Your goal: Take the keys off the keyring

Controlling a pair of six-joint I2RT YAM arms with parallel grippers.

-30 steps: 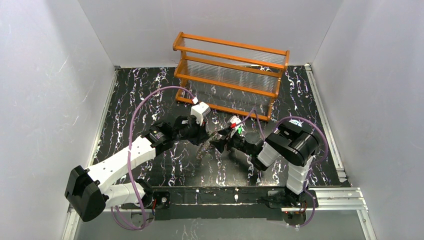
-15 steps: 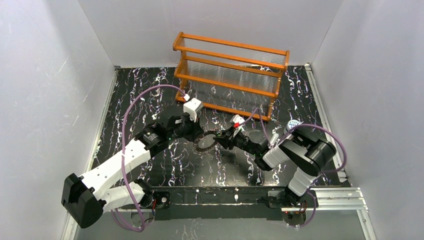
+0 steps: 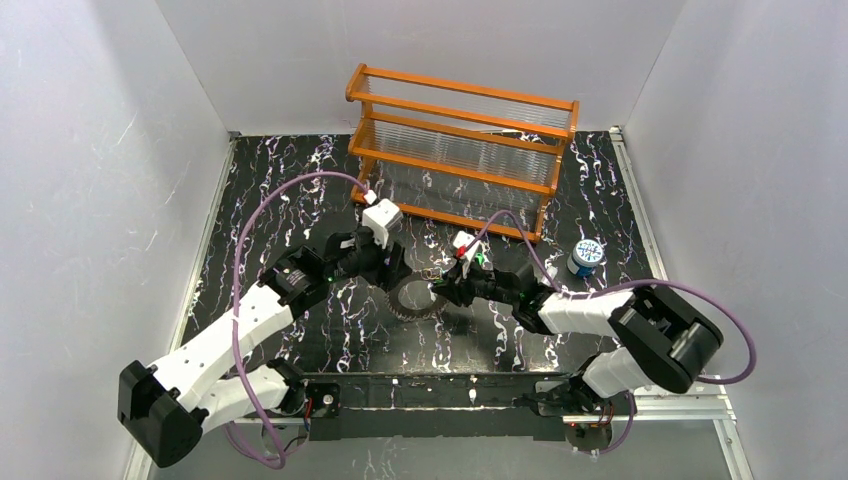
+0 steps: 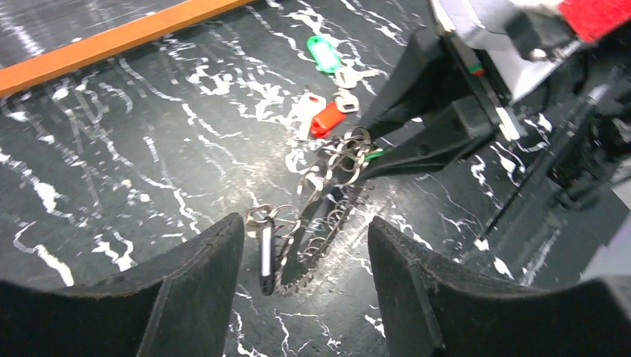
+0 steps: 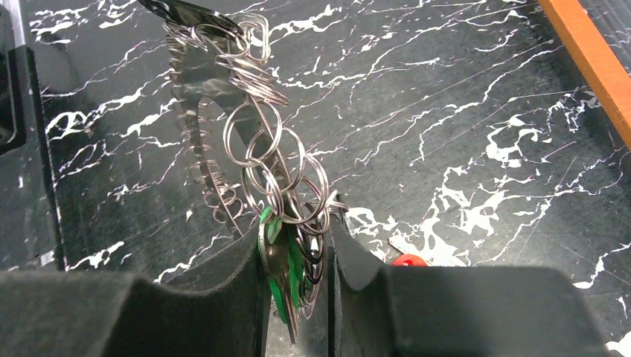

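The robot's right gripper is pinching the split rings together with the green key, so next the left gripper takes the rings (image 5: 306, 187) before the right gripper grips only the key.
The keyring (image 3: 413, 298), a dark toothed ring, hangs by a chain of silver split rings (image 5: 260, 156) from the bunch in my right gripper (image 5: 295, 245). That gripper is shut on green-headed keys (image 5: 286, 279) and rings. In the left wrist view the keyring (image 4: 312, 238) shows edge-on between the spread fingers of my left gripper (image 4: 306, 223), which is open and holds nothing. A loose green key (image 4: 324, 53) and a loose red key (image 4: 327, 119) lie on the table beyond. The red key (image 5: 408, 259) also peeks out beside my right finger.
An orange wooden rack (image 3: 460, 150) with clear tubes stands at the back of the black marbled table (image 3: 300, 190). A small blue-white jar (image 3: 586, 255) sits at the right. Grey walls enclose three sides.
My left gripper has opened and let go of the keyring. My right gripper has shut on the green key bunch, its elbow swinging right and toward the front. The keyring has dropped toward the table.
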